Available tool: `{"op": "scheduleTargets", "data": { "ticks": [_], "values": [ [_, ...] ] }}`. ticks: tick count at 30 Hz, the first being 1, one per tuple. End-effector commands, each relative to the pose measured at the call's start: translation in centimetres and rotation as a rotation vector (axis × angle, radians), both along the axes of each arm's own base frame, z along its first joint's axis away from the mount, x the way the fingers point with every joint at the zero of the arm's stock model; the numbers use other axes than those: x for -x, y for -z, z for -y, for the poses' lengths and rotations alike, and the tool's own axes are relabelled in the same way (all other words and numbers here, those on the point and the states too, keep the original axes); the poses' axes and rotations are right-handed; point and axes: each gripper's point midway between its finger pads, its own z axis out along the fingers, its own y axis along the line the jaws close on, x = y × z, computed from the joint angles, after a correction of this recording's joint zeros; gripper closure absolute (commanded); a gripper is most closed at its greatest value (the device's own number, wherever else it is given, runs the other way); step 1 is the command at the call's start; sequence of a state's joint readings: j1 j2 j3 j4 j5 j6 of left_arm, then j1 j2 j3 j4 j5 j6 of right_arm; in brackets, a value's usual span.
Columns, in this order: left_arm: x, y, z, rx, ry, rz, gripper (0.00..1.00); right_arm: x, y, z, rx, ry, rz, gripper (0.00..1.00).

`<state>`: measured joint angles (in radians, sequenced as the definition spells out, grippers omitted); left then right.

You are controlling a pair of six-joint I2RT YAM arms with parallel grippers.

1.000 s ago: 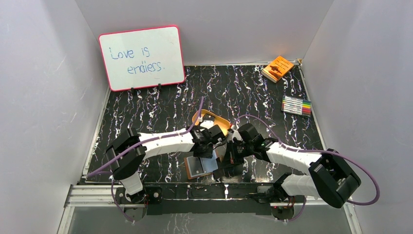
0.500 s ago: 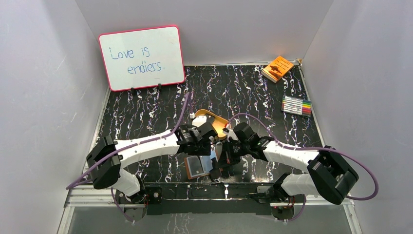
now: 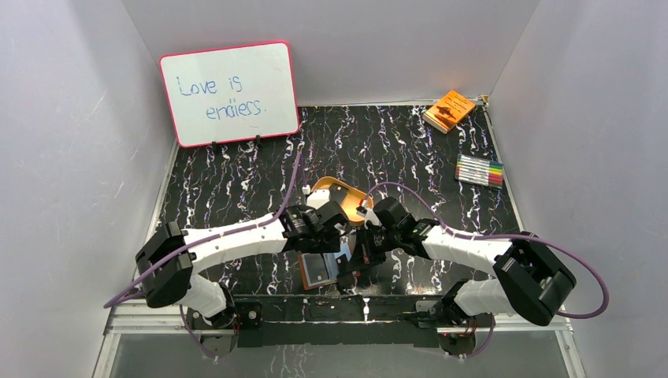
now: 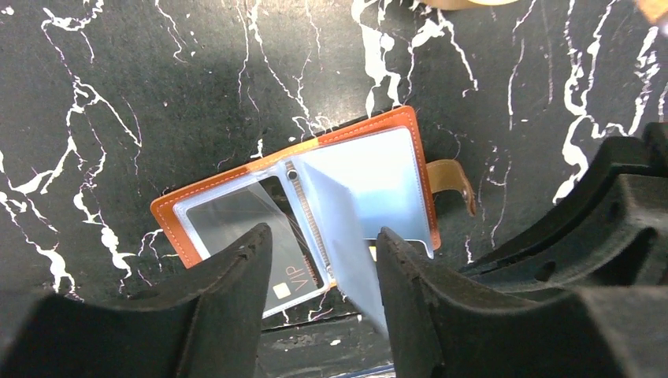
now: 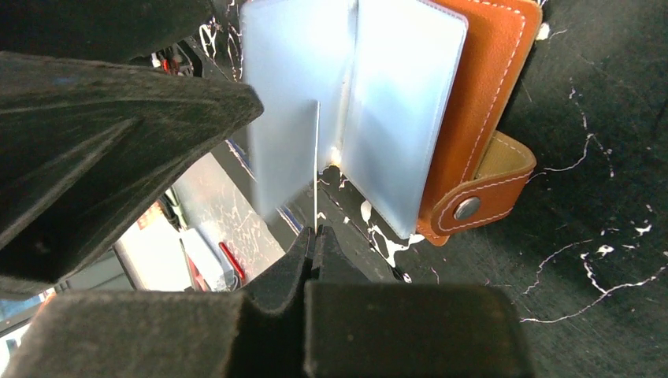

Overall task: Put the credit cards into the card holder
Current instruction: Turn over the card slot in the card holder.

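The clear sleeve (image 4: 335,216) is standing flat next to the card's edge. My left gripper should pinch the sleeve (image 4: 353,264) and bend it open before my right gripper slides the card in.
The reddish-brown card holder (image 3: 309,277) lies open near the table's front edge, strap tab (image 4: 450,177) to the right, clear sleeves (image 4: 378,177) fanned out. The black card (image 4: 287,264), marked VIP, sits in its left sleeve. My right gripper (image 5: 315,232) is shut on a thin black card (image 5: 317,157) and holds it at the front end of the holder's right sleeve; the card also shows in the left wrist view (image 4: 346,252). My left gripper (image 4: 323,236) is open just above the holder, its fingers on either side of a raised clear sleeve. In the top view both grippers, left (image 3: 327,236) and right (image 3: 361,253), meet over the holder.
A tan oval tray (image 3: 346,193) lies just behind the grippers. A whiteboard (image 3: 228,93) stands at the back left, an orange booklet (image 3: 449,110) at the back right, and a set of markers (image 3: 480,170) at the right. The table's front rail (image 3: 339,309) is close to the holder.
My left arm has swung to the left and a little toward the front, its gripper now higher above the holder. My right gripper has moved slightly left with a black card, over the open holder.
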<state>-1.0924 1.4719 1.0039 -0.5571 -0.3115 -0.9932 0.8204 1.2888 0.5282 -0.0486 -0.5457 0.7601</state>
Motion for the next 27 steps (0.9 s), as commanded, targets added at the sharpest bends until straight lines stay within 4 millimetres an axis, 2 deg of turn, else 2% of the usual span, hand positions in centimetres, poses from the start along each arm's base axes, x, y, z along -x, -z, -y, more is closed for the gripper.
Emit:
{"op": "scheduleTargets", "data": {
  "ticks": [1,5,15,22,27],
  "values": [
    [-0.9,-2.6,-0.6,0.074,-0.061,0.086,0.48,-1.0,-1.6,-1.4,-0.051,-0.009,0.049,1.0],
    [-0.9,-2.3,-0.9,0.085,-0.067,0.091,0.44,-1.0,-1.6,-1.5,-0.05,-0.012,0.049,1.0],
    [-0.4,0.4,-1.1,0.084,-0.068,0.029,0.45,-1.1,-1.6,-1.6,-0.05,-0.017,0.05,1.0],
    [-0.2,2.2,-1.6,0.071,-0.072,0.001,0.48,-0.9,-1.5,-1.5,-0.048,-0.015,0.048,1.0],
    [0.0,3.2,-1.8,0.068,-0.074,-0.018,0.54,-0.8,-1.4,-1.4,-0.047,-0.015,0.047,1.0]
  ]
}}
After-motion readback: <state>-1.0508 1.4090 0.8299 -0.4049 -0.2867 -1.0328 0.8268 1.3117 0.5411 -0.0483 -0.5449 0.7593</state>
